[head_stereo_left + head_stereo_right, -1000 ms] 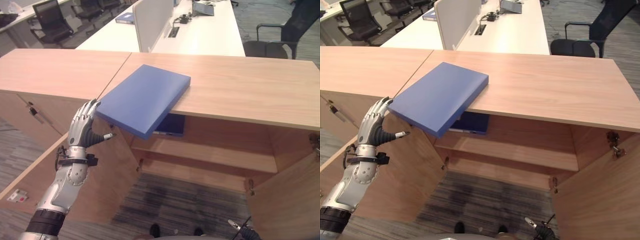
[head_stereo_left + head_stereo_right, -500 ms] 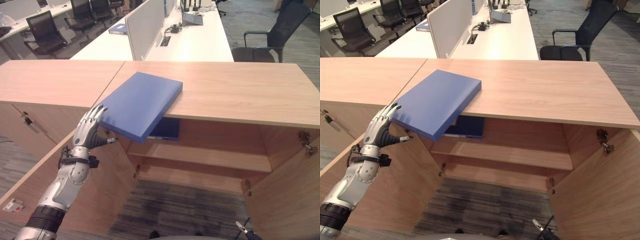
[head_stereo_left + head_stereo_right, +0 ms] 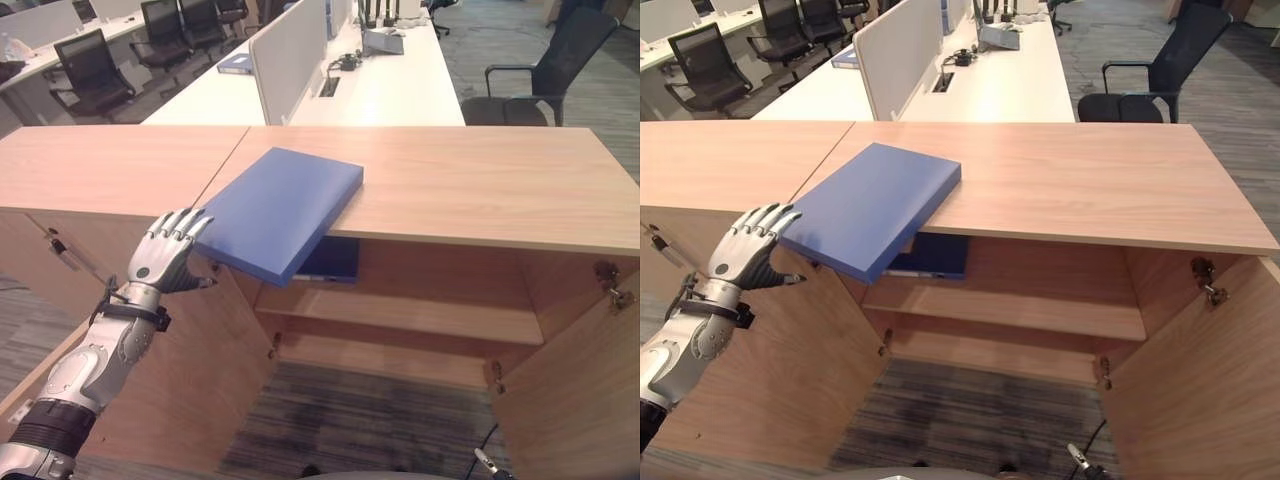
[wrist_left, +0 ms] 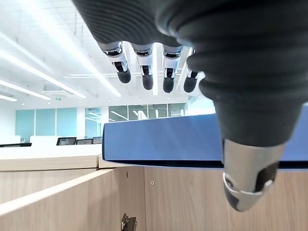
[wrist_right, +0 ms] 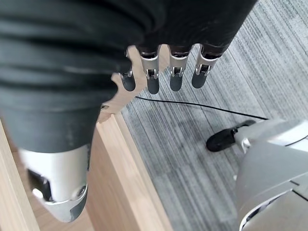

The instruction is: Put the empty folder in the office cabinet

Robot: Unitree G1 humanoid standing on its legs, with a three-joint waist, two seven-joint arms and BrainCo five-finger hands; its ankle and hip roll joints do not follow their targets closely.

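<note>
My gripper will tip up the blue folder [image 3: 280, 213], and I should expect a white label hidden on its bottom side then, because the folder shows a plain upper side [image 3: 277, 203].
A flat blue folder [image 3: 280, 205] lies on the wooden cabinet top [image 3: 480, 190], its near end sticking out past the front edge above the open compartment. My left hand [image 3: 165, 258] is open, back upward, with straight fingertips [image 3: 192, 218] right at the folder's near left corner; contact is unclear. From the left wrist the folder's edge [image 4: 163, 139] shows just past the fingers [image 4: 144, 77]. My right hand [image 5: 154, 77] hangs low with straight fingers, open and holding nothing, over the carpet beside the right door.
Both cabinet doors stand open: the left door [image 3: 190, 370] below my left hand, the right door [image 3: 570, 390] at the far right. A second blue folder [image 3: 332, 260] lies on the upper shelf [image 3: 400, 310]. White desks [image 3: 400, 80] and an office chair [image 3: 560, 70] stand behind.
My left hand has turned a little and drifted slightly left, fingertips staying at the folder's corner. The folder has not moved; the camera view has shifted a little.
</note>
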